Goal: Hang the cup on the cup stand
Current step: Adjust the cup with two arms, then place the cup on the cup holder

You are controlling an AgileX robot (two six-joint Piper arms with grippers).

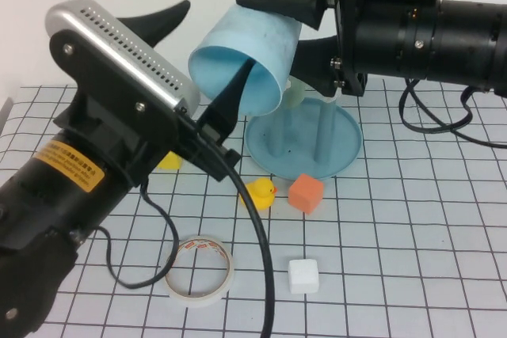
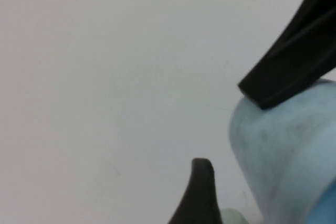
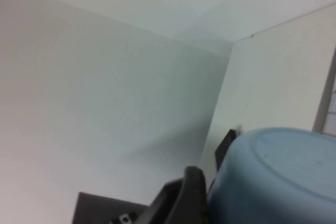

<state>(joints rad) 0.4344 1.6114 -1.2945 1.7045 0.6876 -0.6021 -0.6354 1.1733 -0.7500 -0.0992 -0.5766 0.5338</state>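
I should back my left gripper's finger out of the cup's opening [image 1: 224,78], where it sits now, before my right gripper turns the cup's opening down over the peg [image 1: 277,135] behind the duck.
The light blue cup [image 1: 257,49] is held in the air on its side, mouth toward the left arm, above the cup stand [image 1: 348,144]. The stand is a round teal tray with upright blue pegs [image 1: 321,128]. My right gripper [image 1: 269,21] is shut on the cup's closed end, one finger above it and one below. My left gripper [image 1: 218,35] is open: one finger reaches inside the cup's mouth and the other is raised clear of the rim. The cup also shows in the left wrist view [image 2: 283,156] and in the right wrist view [image 3: 273,177].
A pale green thing [image 1: 297,96] sits on the stand behind the cup. In front of the stand are a yellow duck [image 1: 260,193] and an orange cube [image 1: 306,193]. Another yellow toy [image 1: 168,161] is left of the stand; a tape roll [image 1: 200,270] and a white cube [image 1: 303,275] lie nearer.
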